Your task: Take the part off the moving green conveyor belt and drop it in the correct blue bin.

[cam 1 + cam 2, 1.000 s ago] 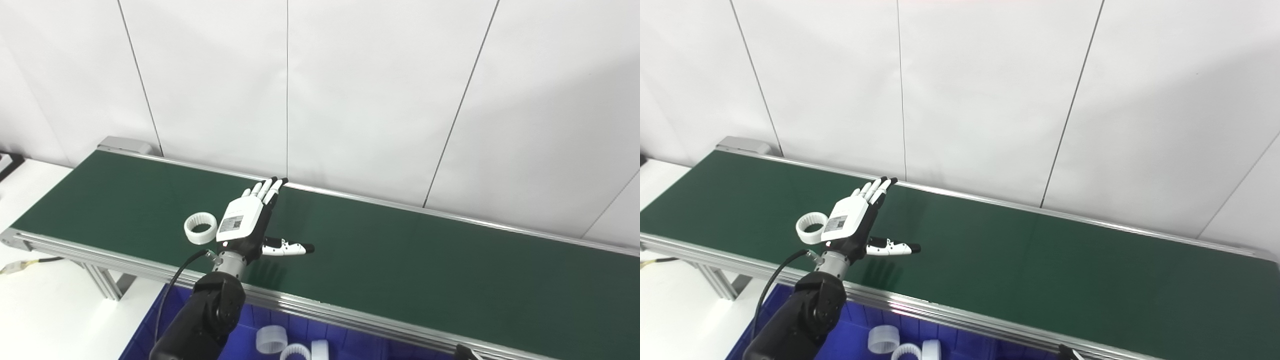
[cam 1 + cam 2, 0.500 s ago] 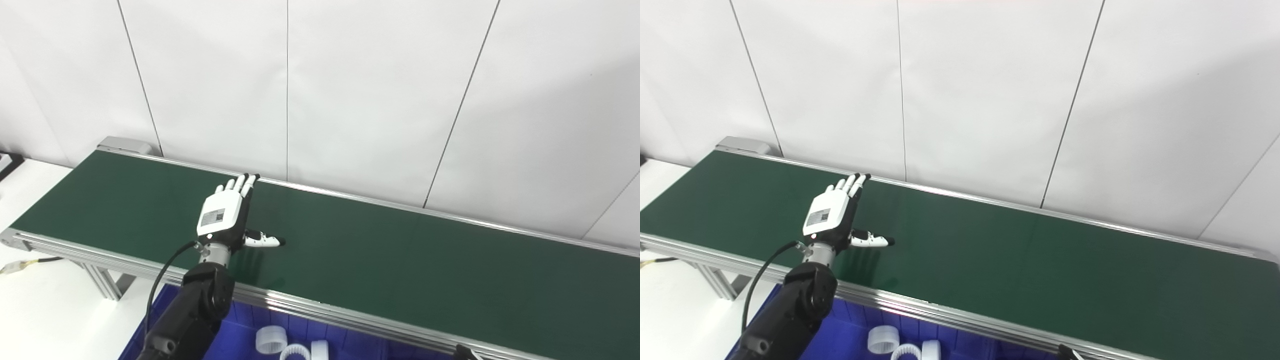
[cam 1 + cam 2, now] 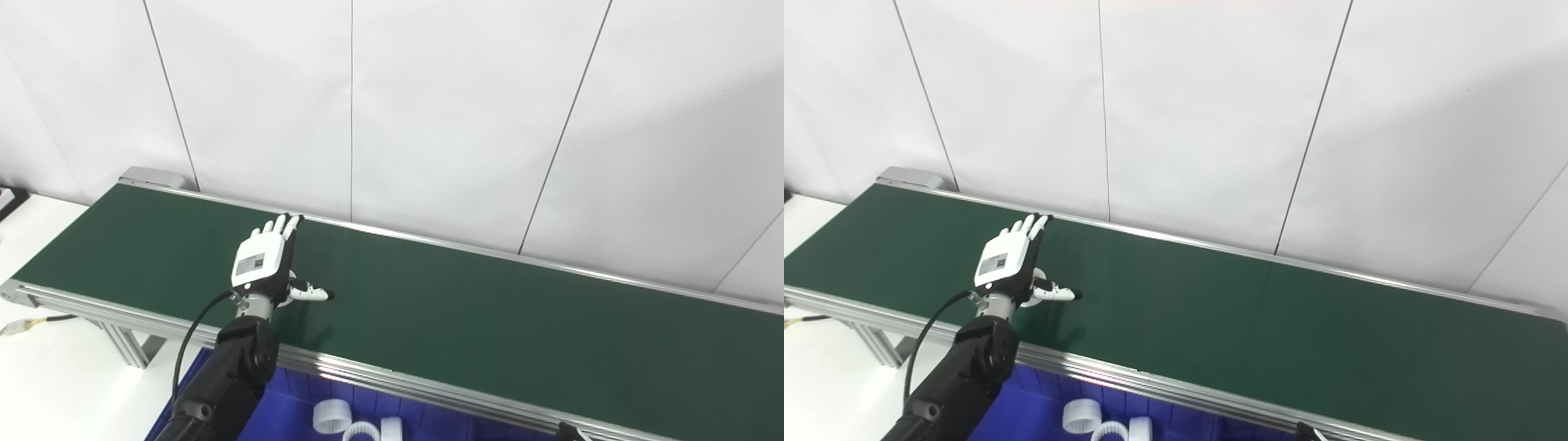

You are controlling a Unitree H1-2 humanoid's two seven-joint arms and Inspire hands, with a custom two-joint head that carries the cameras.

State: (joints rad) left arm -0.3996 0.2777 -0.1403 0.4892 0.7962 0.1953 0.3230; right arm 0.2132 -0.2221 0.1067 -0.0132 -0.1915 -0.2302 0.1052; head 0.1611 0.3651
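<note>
The white ring in the blue bin has visible inner teeth (image 3: 361,429). The white ring part will show a hollow inside with teeth when I pick it up.
My left hand (image 3: 264,262) hovers open over the near part of the green conveyor belt (image 3: 465,312), palm down, fingers stretched toward the wall and thumb (image 3: 311,294) out to the right. The white ring part lies under it. Only a sliver of the ring (image 3: 1035,299) peeks out by the thumb. I cannot tell if the hand touches the ring. Below the belt's near rail sits a blue bin (image 3: 288,398) with white rings (image 3: 332,415) in it. Of my right hand only a dark tip (image 3: 566,432) shows at the bottom edge.
A silver rail (image 3: 392,380) runs along the belt's near edge, and white wall panels stand just behind the belt. A white table (image 3: 55,373) with a cable on it lies at the left, beside the belt's support legs (image 3: 125,349).
My left hand has moved left along the belt. The white ring, which lay in the open left of the hand, is now almost wholly hidden under the palm.
</note>
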